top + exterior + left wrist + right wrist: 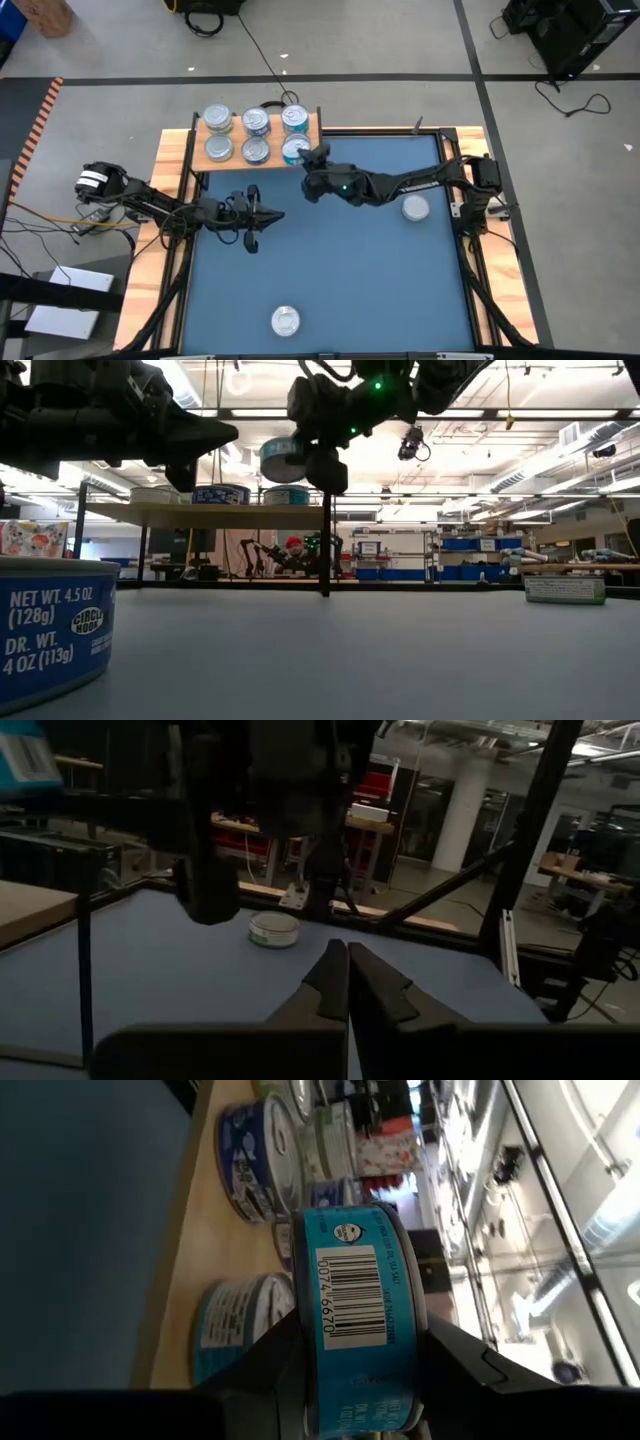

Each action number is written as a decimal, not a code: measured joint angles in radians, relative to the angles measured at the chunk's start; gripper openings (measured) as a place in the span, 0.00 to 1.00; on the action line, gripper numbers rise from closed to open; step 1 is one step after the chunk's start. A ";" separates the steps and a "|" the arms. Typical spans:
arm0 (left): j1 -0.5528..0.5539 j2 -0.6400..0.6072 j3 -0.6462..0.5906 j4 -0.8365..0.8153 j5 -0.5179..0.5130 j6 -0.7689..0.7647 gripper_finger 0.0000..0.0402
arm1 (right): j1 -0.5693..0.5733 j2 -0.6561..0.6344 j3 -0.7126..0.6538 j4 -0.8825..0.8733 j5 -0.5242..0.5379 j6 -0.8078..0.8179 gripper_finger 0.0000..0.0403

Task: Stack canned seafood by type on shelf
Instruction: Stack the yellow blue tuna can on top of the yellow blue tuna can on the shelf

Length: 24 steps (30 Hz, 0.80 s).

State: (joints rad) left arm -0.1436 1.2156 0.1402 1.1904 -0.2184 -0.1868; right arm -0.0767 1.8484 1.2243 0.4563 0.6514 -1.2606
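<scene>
I should tip the teal tin onto the shelved tin (287, 495), open and nudge it flat with closed fingers, since my right gripper pinches it across its flat ends (281, 458).
The light wooden shelf (200, 135) stands at the table's far left on thin black legs, with several silvery-lidded tins (257, 121) on it in two rows. My right gripper (312, 158) is at the shelf's near right corner, shut on a teal-labelled tin (360, 1310). In the low view this tin (283, 460) hangs just above a shelved tin (287, 494). My left gripper (278, 215) is shut and empty above the blue tabletop, left of centre, with its closed fingers in its wrist view (347, 975). My right gripper pinches the teal tin between its two fingers (455, 1360), which sit on opposite sides of the barcode label (352, 1295), apparently on the tin's two flat ends. The fingers lie about level and come from the table's right side. The tin is lifted clear, above the shelf's near right tin.
One loose tin (416, 208) lies on the blue tabletop at the right. Another (286, 320) lies near the front edge and shows large in the low view (50, 620). Wooden rails and black frame posts (470, 190) border the table.
</scene>
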 joint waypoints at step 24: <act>0.000 0.000 0.000 0.000 -0.001 -0.001 0.01 | -0.077 0.000 0.000 -0.069 -0.098 0.143 0.50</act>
State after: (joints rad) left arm -0.1436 1.2156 0.1402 1.1908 -0.2195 -0.1879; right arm -0.1539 1.8481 1.2243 0.3870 0.5529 -1.1177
